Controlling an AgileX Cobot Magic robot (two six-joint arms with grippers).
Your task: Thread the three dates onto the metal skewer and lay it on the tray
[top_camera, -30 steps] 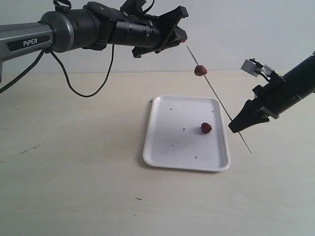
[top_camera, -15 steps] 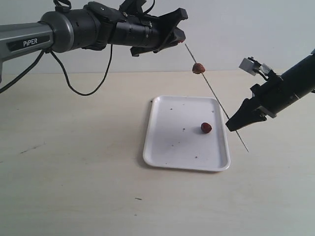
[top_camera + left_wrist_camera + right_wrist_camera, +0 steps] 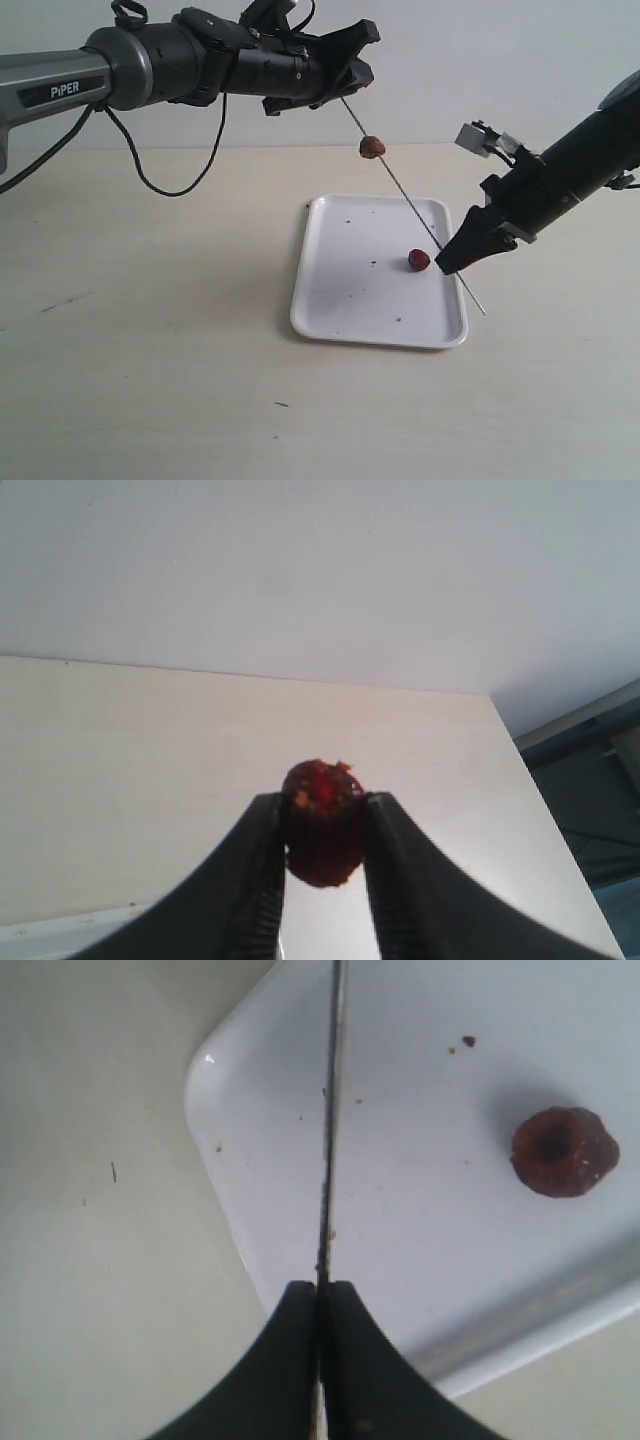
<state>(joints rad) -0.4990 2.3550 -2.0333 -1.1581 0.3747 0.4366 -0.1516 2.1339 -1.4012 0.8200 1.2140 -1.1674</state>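
I need to move my right gripper back, because the skewer's upper tip points beside the date in my left gripper. My right gripper should then line up the skewer's tip under that date.
My right gripper is shut on the thin metal skewer, which slants up and to the left over the white tray. One date is threaded on the skewer partway up. A second date lies on the tray close to the right gripper. High at the back, my left gripper is shut on a third date, and the skewer's upper tip is just below and left of it.
The pale table surrounds the tray. The left arm and its black cable hang over the back left. A white wall stands behind.
The right gripper has moved left over the tray's right edge, carrying the skewer and its threaded date left. The skewer's tip now meets the left gripper, which stayed put.
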